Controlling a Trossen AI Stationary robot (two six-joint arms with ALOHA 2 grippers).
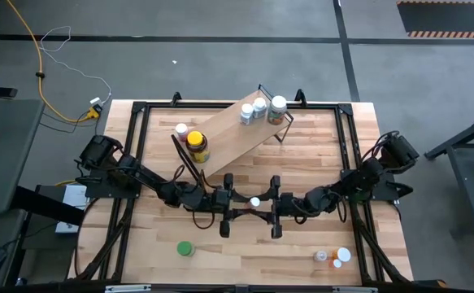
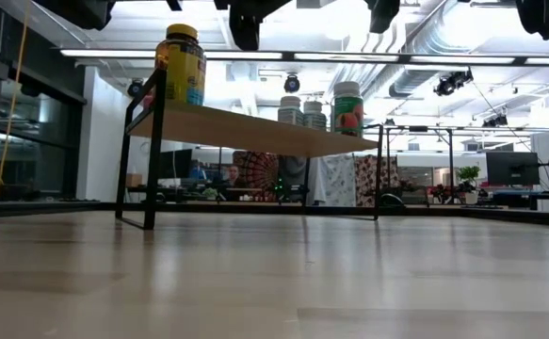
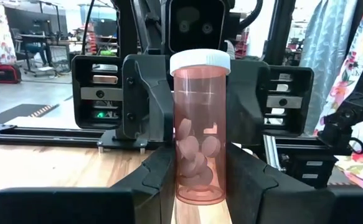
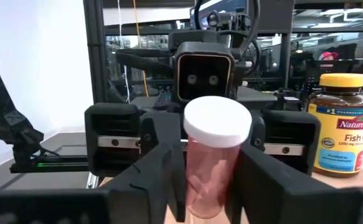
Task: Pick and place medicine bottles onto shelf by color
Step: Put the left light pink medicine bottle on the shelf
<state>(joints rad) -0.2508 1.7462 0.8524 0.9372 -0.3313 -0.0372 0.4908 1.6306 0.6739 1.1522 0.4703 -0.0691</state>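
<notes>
Both my grippers are closed on the orange-pink bottle (image 1: 254, 202). My left gripper should open and move away before my right gripper takes that bottle to the white-capped bottles (image 1: 260, 107).
A translucent orange-pink medicine bottle (image 3: 198, 143) with a white cap (image 1: 255, 201) hangs over the middle of the table. My left gripper (image 1: 237, 203) and my right gripper (image 1: 272, 205) face each other and are both shut on it. The shelf (image 1: 238, 130), a light-wood board on black wire ends, stands slanted at the far side. It carries an amber jar with a yellow lid (image 1: 197, 145) at its left end and three white-capped bottles (image 1: 259, 109) at its right end. A pink bottle with a white cap (image 1: 181, 130) stands by the jar. My left gripper pinches the bottle's lower body (image 3: 200, 183) between its two fingers (image 3: 159, 180). They come level from the table's left. The bottle stands upright, cap up, clear of the table. My right gripper has its two fingers (image 4: 169, 168) on either side of the bottle's body just below the cap (image 4: 209, 158), level from the table's right. In the left wrist view they flank the upper body (image 3: 200, 93), above my left fingers.
A green bottle (image 1: 185, 249) stands near the front edge, left of centre. Tiny orange and white bottles (image 1: 334, 257) sit at the front right. The shelf's board (image 2: 255, 130) stands well above the tabletop on its wire ends.
</notes>
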